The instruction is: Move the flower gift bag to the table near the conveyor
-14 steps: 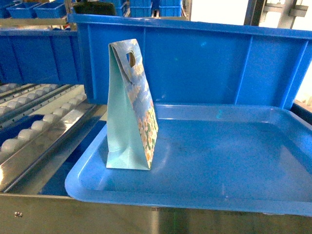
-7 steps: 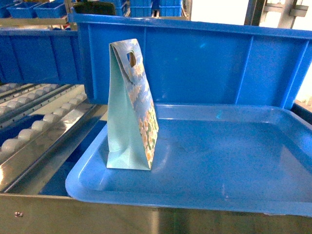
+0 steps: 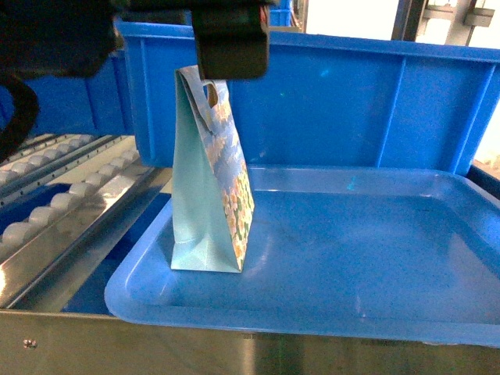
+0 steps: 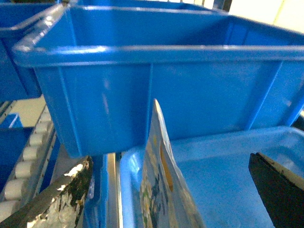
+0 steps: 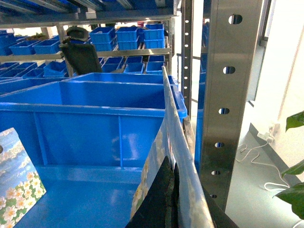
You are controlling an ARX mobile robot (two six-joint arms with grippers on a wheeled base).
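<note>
The flower gift bag (image 3: 209,183) is standing upright with a straight crease down its side (image 3: 221,195). The bag will therefore hold its shape when I carry it by its top.
A flower gift bag (image 3: 209,180) stands upright at the left end of a blue tray (image 3: 312,316), pale mint on its side with a floral front. My left gripper (image 3: 230,43) hangs just above its top edge. In the left wrist view the left gripper (image 4: 169,164) is open, one finger on each side of the bag's top (image 4: 159,156) without touching it. My right gripper (image 5: 172,168) is shut on the upper edge of a second flower gift bag (image 5: 153,159); it does not appear in the head view. The conveyor (image 3: 62,203) of white rollers runs left of the tray. The table is out of view.
A tall blue bin (image 3: 351,101) stands right behind the tray, close to the bag. A perforated steel post (image 5: 228,95) rises beside my right gripper. Shelves of blue bins (image 5: 118,38) fill the background. A steel frame edge (image 3: 156,344) runs below the tray.
My left arm has come into the head view from the upper left, and its gripper now sits over the top of the standing bag. The bag has not moved.
</note>
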